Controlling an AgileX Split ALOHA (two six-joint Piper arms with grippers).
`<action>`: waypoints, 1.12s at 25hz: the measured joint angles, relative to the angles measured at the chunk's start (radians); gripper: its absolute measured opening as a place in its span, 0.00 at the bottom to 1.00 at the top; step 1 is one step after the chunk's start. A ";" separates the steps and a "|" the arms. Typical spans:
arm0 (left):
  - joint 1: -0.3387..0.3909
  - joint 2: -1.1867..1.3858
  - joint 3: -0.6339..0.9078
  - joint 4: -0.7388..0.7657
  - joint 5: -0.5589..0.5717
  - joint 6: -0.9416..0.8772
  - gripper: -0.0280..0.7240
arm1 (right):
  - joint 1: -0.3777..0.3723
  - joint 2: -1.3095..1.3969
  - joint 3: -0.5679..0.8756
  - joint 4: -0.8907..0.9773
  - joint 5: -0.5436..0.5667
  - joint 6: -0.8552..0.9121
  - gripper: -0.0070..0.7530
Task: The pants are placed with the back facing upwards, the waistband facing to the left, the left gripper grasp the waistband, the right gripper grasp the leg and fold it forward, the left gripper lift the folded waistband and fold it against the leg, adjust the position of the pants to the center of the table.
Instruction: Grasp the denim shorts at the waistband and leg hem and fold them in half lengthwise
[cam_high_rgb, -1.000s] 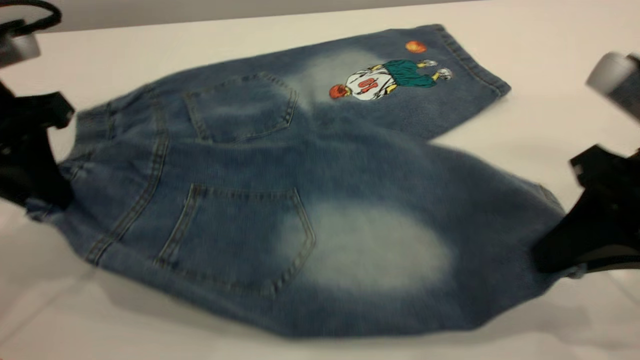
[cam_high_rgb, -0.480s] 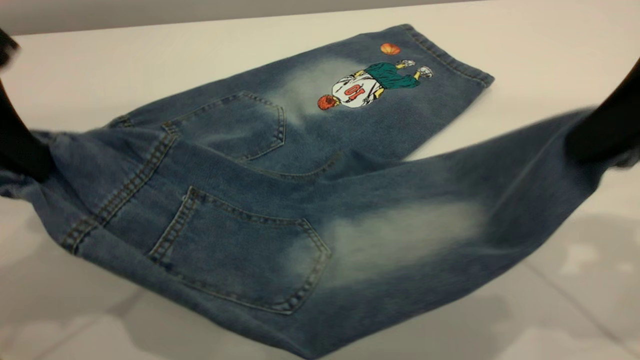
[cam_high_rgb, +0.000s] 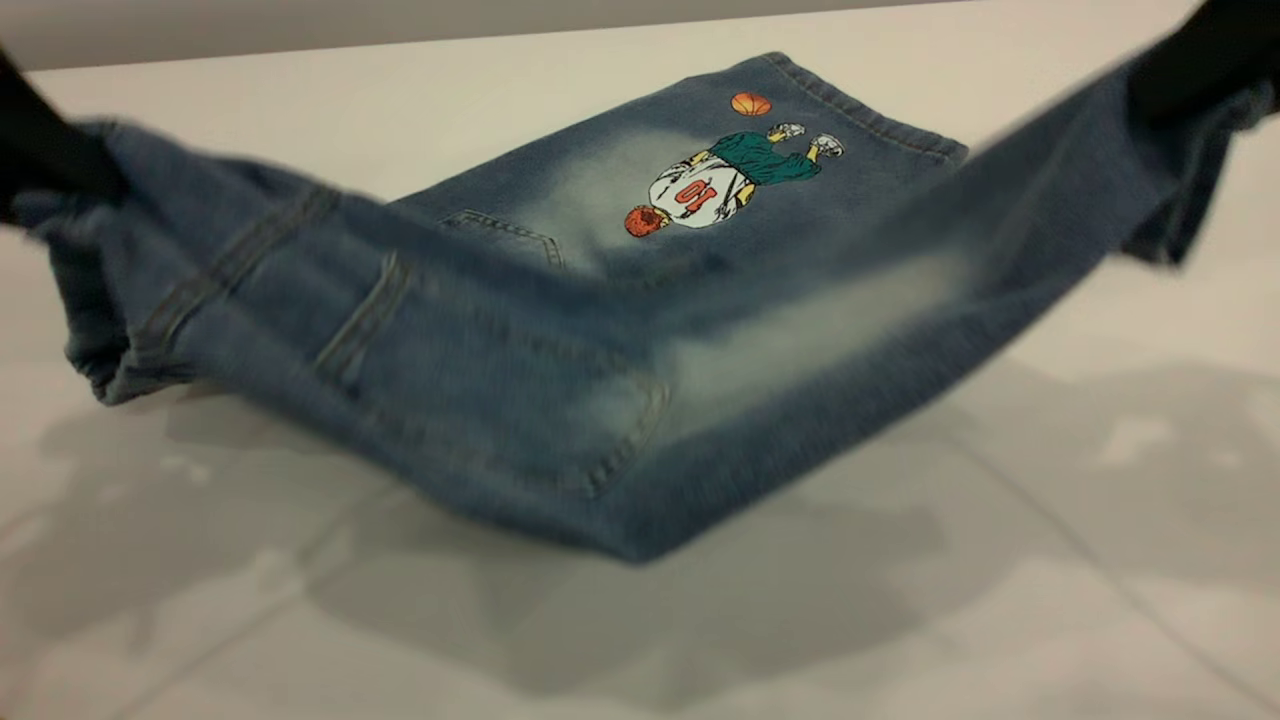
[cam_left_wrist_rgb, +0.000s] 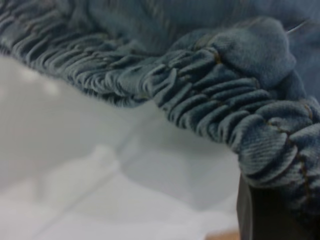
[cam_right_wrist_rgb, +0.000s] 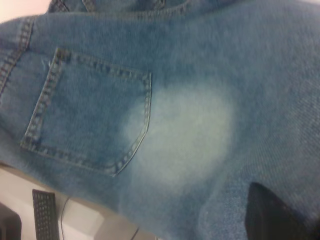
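Observation:
The raised leg's middle (cam_high_rgb: 654, 498) hangs low on the near side, so the robot's right gripper should swing that leg's hem forward and spread the leg over the printed leg (cam_high_rgb: 720, 180).
The blue denim pants (cam_high_rgb: 480, 340) hang like a hammock between my two grippers, back side up. My left gripper (cam_high_rgb: 45, 150) at the far left is shut on the ruffled waistband (cam_left_wrist_rgb: 215, 105), and one dark finger (cam_left_wrist_rgb: 270, 215) shows under the gathered band. High at the right, my right gripper (cam_high_rgb: 1205, 60) is shut on the hem end of the leg (cam_high_rgb: 850, 310) with the pale oval. A dark finger (cam_right_wrist_rgb: 272, 215) lies against that denim. The printed leg (cam_high_rgb: 720, 180) still rests flat on the table (cam_high_rgb: 900, 600). A back pocket (cam_right_wrist_rgb: 90, 115) shows in the left part of the right wrist view.
The white table stretches wide on all sides of the pants, with their shadow below the raised part. A grey wall strip (cam_high_rgb: 300, 25) runs behind the table's far edge. A dark keyboard-like object (cam_right_wrist_rgb: 45, 217) shows past the cloth in the right wrist view.
Both grippers have risen, lifting the near waistband corner and the faded leg off the table. The near half now hangs in the air, and the printed leg has slid slightly left.

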 joint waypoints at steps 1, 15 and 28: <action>0.000 0.001 0.000 -0.018 -0.030 -0.015 0.24 | 0.000 0.018 -0.014 0.002 -0.004 0.000 0.04; 0.000 0.067 0.000 -0.316 -0.005 0.029 0.24 | 0.000 0.179 -0.226 -0.077 0.114 0.051 0.04; 0.000 0.070 0.000 -0.625 -0.057 -0.026 0.24 | 0.000 0.140 -0.234 -0.236 0.203 0.187 0.04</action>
